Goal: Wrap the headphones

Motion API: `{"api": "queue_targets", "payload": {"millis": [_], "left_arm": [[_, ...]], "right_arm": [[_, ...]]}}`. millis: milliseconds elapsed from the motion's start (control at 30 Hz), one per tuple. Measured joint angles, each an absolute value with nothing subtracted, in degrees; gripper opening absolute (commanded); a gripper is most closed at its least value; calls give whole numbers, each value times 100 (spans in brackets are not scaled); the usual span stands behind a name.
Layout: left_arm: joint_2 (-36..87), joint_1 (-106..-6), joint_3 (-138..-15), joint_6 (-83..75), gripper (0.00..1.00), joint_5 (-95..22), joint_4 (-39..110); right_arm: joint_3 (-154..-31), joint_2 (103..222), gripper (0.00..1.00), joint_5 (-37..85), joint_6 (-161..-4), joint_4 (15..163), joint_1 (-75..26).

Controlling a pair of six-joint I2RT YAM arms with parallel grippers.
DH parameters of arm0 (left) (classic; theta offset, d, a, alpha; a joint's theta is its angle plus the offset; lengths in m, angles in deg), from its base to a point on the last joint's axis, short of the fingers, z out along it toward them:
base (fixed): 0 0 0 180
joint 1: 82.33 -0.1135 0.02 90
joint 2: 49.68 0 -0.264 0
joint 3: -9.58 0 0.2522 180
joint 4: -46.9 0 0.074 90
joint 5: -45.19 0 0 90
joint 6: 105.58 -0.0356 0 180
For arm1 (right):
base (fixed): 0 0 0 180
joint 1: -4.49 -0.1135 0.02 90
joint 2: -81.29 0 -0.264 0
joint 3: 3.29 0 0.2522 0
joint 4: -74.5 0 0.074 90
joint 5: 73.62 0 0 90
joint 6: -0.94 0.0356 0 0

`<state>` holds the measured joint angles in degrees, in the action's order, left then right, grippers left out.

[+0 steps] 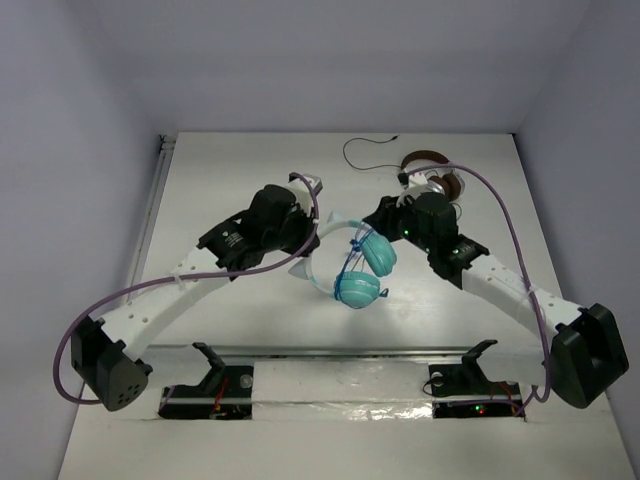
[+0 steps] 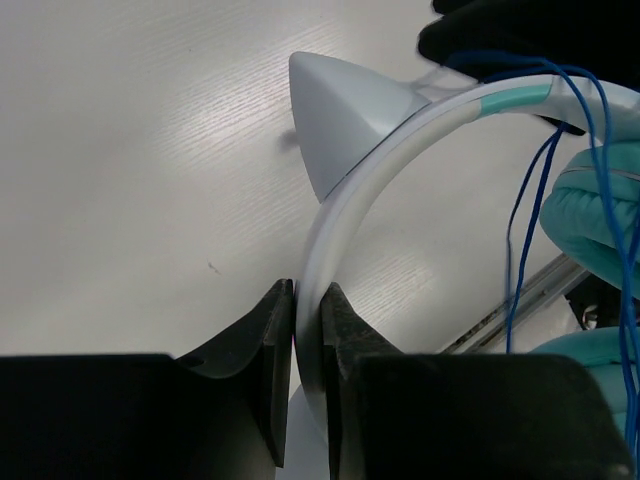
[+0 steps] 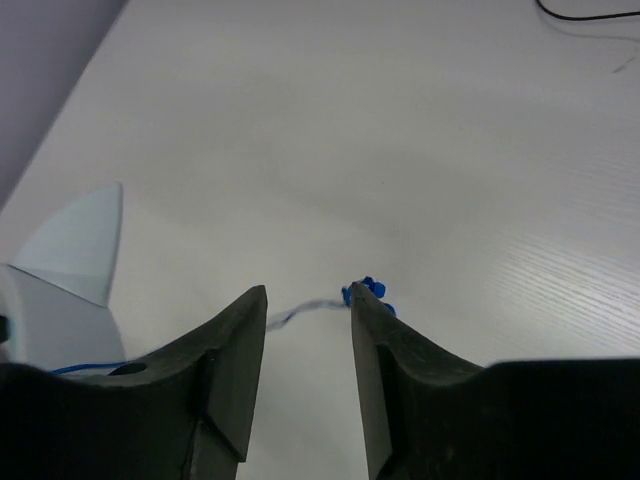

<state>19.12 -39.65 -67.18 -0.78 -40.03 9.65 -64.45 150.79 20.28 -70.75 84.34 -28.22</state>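
Note:
I should take the cable's blue end (image 3: 370, 290) with my right gripper while my left gripper lifts the headphones' headband (image 2: 355, 190), because that end hangs loose past my right gripper's open fingers.
The teal headphones (image 1: 362, 272) hang over the table's middle, earcups stacked, with a pale white headband (image 2: 345, 215) that bears pointed cat ears (image 2: 340, 115). My left gripper (image 2: 308, 300) is shut on the headband; in the top view it (image 1: 316, 244) sits left of the earcups. The thin blue cable (image 2: 520, 230) loops over the headband and a teal earcup (image 2: 595, 210). My right gripper (image 3: 308, 300) is open. The cable's blue end (image 3: 368, 290) hangs by its right fingertip, and a blurred stretch of cable crosses the gap. In the top view this gripper (image 1: 374, 222) is just behind the earcups.
Brown-and-silver headphones (image 1: 435, 175) with a black cable (image 1: 365, 150) lie at the back right, close behind my right wrist. A metal rail (image 1: 340, 352) runs along the table's near edge. White walls close in the left, back and right sides.

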Motion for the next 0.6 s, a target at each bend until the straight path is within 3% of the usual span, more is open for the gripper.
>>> {"api": "queue_targets", "payload": {"millis": [133,400,467,600], "left_arm": [[1916,-3963,-7254,-126,0,-3986,801],[2113,-4002,-8340,-200,0,-3988,557],[2189,-4004,-8526,-211,0,-4023,485],[2320,-4007,-8812,-255,0,-4132,270]], "right_arm": [[-6078,15140,52,2588,-6791,7728,-2735],[-5503,15105,48,3082,-6481,6651,-2707],[-5389,15096,38,3136,-6444,6533,-2661],[-5190,15019,5,3143,-6337,6345,-2558]]}}
